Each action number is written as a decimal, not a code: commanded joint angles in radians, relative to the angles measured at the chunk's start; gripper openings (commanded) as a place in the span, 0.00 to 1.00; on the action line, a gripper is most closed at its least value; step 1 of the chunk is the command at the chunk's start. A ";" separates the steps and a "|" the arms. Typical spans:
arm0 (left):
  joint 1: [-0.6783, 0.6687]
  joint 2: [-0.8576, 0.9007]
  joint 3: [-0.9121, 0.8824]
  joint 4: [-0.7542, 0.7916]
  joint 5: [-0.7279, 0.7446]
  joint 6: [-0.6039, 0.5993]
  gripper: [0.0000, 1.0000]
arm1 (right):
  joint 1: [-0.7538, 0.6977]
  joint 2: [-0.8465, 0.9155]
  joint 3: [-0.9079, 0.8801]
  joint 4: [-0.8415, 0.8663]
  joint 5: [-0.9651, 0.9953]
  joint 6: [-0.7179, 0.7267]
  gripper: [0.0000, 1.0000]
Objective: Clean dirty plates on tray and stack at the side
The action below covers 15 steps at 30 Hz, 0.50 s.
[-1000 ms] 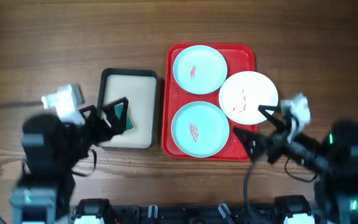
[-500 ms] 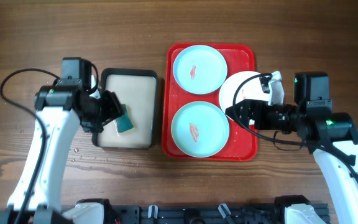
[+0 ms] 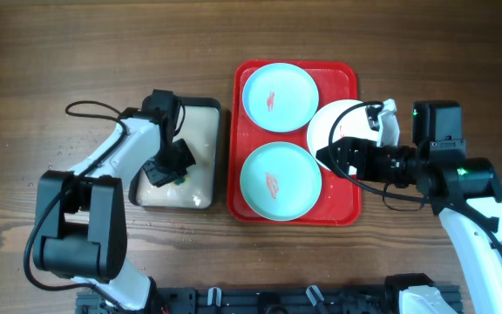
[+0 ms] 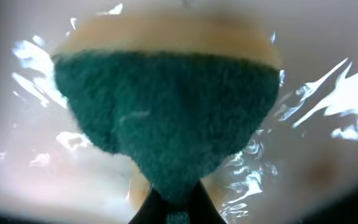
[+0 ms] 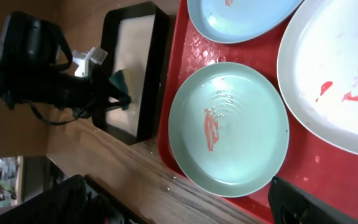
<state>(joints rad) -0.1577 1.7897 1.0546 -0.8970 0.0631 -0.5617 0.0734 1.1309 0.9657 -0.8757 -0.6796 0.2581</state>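
Note:
The green sponge (image 4: 166, 102) has glossy ripples (image 4: 337, 102) around it, so it will bring cream-coloured liquid from the black tray and leave a puddle when I wipe a plate.
The red tray (image 3: 342, 202) holds three plates, each with red smears: a light blue one (image 3: 279, 96) at the back, a light blue one (image 3: 279, 180) at the front, and a white one (image 3: 349, 122) at the right. My right gripper (image 3: 328, 159) hovers open over the white plate's near edge, and its fingers hold nothing. In the right wrist view the front blue plate (image 5: 229, 127) and the white plate (image 5: 340, 68) lie ahead of the gripper (image 5: 179, 186). My left gripper (image 4: 176, 208) is shut on a green sponge (image 4: 166, 112) inside the black tray.
The black tray (image 3: 181, 104) sits left of the red tray, and the cream-coloured liquid in it looks glossy (image 4: 328, 118). Bare wooden table (image 3: 77, 52) surrounds both trays. The left arm (image 3: 116, 153) reaches in from the front left.
The left gripper has come down over the sponge in the black tray and shut on it. The right arm swung up to the white plate's edge, then held still.

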 commanded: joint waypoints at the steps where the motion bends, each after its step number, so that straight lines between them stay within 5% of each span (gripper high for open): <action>1: -0.001 -0.063 0.068 -0.085 0.066 0.042 0.26 | 0.002 0.005 0.014 -0.003 0.006 0.007 0.93; 4: -0.001 -0.094 0.067 -0.077 -0.144 0.029 0.46 | 0.002 0.005 0.014 -0.001 0.007 0.008 0.93; 9: -0.002 -0.069 -0.043 0.138 -0.188 0.030 0.48 | 0.002 0.005 0.014 -0.001 0.007 0.008 0.93; 10: -0.002 -0.059 -0.070 0.183 -0.188 0.031 0.45 | 0.002 0.005 0.014 -0.001 0.007 0.008 0.94; 12: -0.002 -0.042 -0.089 0.214 -0.188 0.035 0.04 | 0.002 0.005 0.014 -0.001 0.006 0.008 0.93; 15: -0.002 -0.066 -0.050 0.166 -0.188 0.043 0.04 | 0.002 0.005 0.014 -0.001 0.007 0.011 0.94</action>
<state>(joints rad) -0.1604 1.7260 0.9863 -0.6861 -0.0933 -0.5323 0.0734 1.1316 0.9657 -0.8768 -0.6796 0.2646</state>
